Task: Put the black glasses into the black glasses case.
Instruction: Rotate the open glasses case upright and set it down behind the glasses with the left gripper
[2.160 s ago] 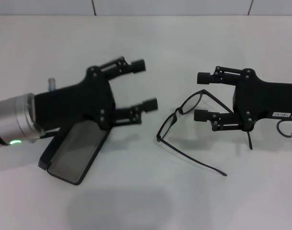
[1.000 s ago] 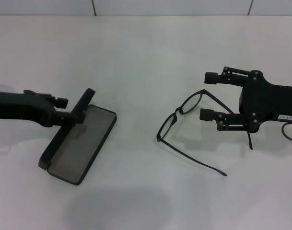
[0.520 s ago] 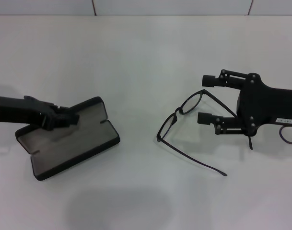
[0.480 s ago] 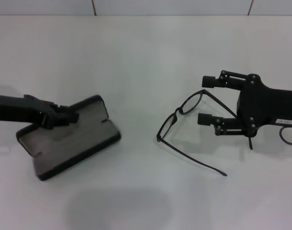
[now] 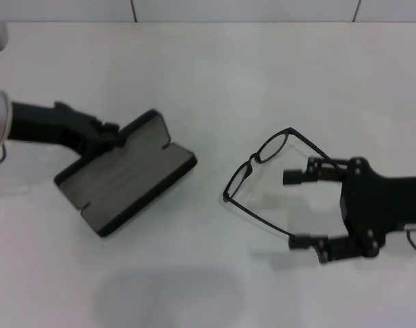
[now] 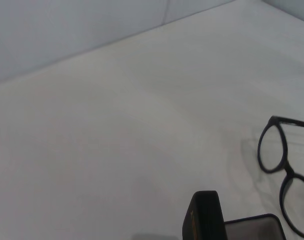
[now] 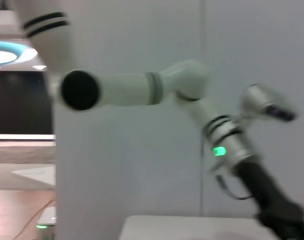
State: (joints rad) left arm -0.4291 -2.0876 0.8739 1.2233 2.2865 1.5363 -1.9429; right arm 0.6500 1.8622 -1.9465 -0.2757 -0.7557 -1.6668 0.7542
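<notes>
I have the open case by its lid point(image 5: 145, 133) in my left gripper, and it is lining up. I go on swinging the case toward the glasses point(image 5: 255, 158) until it is square beside them.
The black glasses case point(image 5: 129, 174) lies open on the white table at the left, its grey lining facing up. My left gripper point(image 5: 109, 132) is shut on the case's far left edge. The black glasses point(image 5: 257, 164) lie unfolded at centre right, with one long temple arm running toward the front. My right gripper point(image 5: 300, 209) is open wide just right of the glasses, one finger beside the lenses and the other at the tip of that temple arm. The left wrist view shows the glasses' lenses point(image 6: 284, 172) and a corner of the case point(image 6: 254, 227).
The white table point(image 5: 208, 75) runs back to a tiled wall. The right wrist view shows my left arm point(image 7: 231, 142) against a wall, a strip of the table, and part of the room beyond at the left.
My left gripper has swung the open case to the right and farther back, toward the glasses. My right gripper has moved nearer the front and its fingers still stand wide apart.
</notes>
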